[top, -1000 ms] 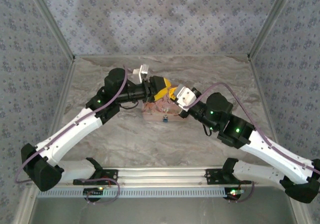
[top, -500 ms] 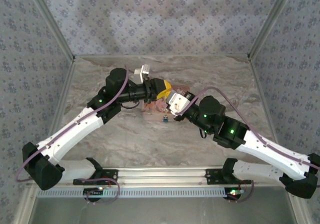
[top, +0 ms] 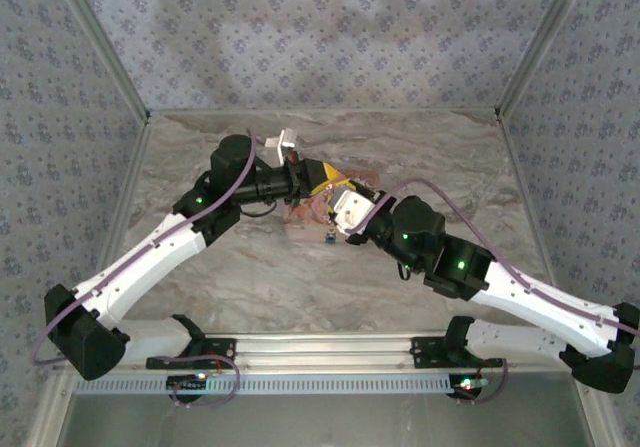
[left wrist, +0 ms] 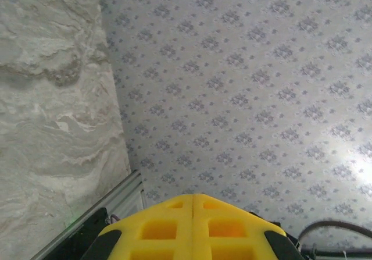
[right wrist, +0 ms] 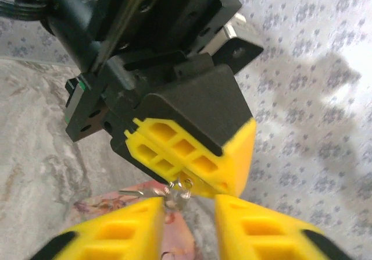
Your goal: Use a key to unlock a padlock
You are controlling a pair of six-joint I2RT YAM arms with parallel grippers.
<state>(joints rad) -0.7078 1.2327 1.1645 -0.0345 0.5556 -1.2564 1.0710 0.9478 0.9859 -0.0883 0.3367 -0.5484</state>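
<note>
The key juts crooked from my left gripper's fingers. My right gripper should turn and hold the key [right wrist: 179,195] while my left gripper opens and grips it again.
My left gripper [top: 327,179] hangs above the pink storybook [top: 300,218], its yellow fingers pressed together [left wrist: 193,200]. In the right wrist view a small shiny metal piece, apparently the key [right wrist: 182,189] on its ring, sticks out of the left gripper's [right wrist: 195,181] tip. My right gripper [right wrist: 189,219] is open just below, one finger on each side of the key without touching it. In the top view the right gripper [top: 334,200] sits close against the left one. The tiny padlock [top: 328,235] with its blue part lies at the book's near edge.
The pink book [right wrist: 119,200] lies on the marble tabletop [top: 420,152]. Patterned walls enclose the back and both sides. Both arms meet over the table's middle. An aluminium rail [top: 320,345] runs along the near edge.
My right arm has shifted only slightly, its gripper beginning to open at the left gripper's tip. The left gripper has barely moved. The padlock stays in place.
</note>
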